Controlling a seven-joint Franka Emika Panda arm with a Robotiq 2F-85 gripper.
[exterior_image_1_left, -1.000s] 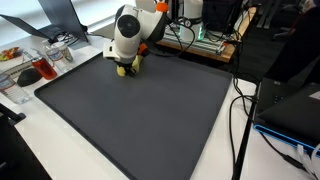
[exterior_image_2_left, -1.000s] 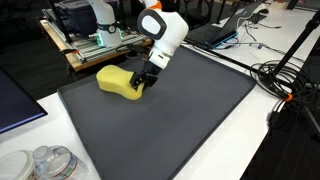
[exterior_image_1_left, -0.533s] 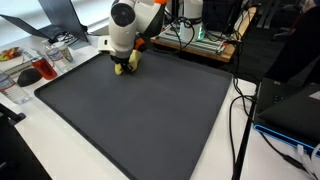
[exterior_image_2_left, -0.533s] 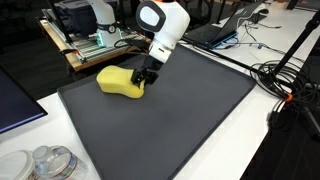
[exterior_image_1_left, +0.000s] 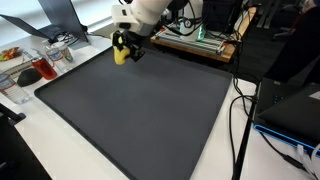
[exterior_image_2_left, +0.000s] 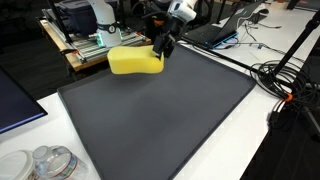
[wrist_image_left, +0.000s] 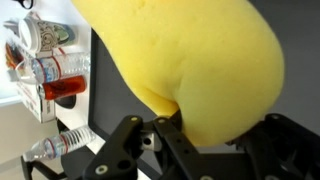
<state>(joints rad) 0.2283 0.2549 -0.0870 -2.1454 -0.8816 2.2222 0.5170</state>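
My gripper should keep lifting the yellow sponge and let it go high over the dark grey mat (exterior_image_1_left: 165, 95), because the fingers pinch the sponge's end (exterior_image_2_left: 154, 62) and the mat is clear.
A yellow sponge-like block (exterior_image_2_left: 135, 61) hangs in the air above the far part of the dark grey mat (exterior_image_2_left: 160, 120). My gripper (exterior_image_2_left: 160, 48) is shut on its right end and holds it clear of the mat. In an exterior view the sponge (exterior_image_1_left: 121, 50) shows under the gripper (exterior_image_1_left: 128, 46) near the mat's far left corner. In the wrist view the sponge (wrist_image_left: 190, 60) fills most of the picture, pinched between the black fingers (wrist_image_left: 205, 135).
The mat (exterior_image_1_left: 140, 110) lies on a white table. Clear plastic containers (exterior_image_1_left: 40, 62) and cups stand left of it, and they also show in the wrist view (wrist_image_left: 45, 65). A laptop (exterior_image_1_left: 290, 105) and cables (exterior_image_2_left: 285, 75) lie to the side. Equipment racks (exterior_image_2_left: 85, 40) stand behind.
The gripper has lifted the yellow sponge off the mat; it lay on the mat a second ago and now hangs well above it, with the arm raised.
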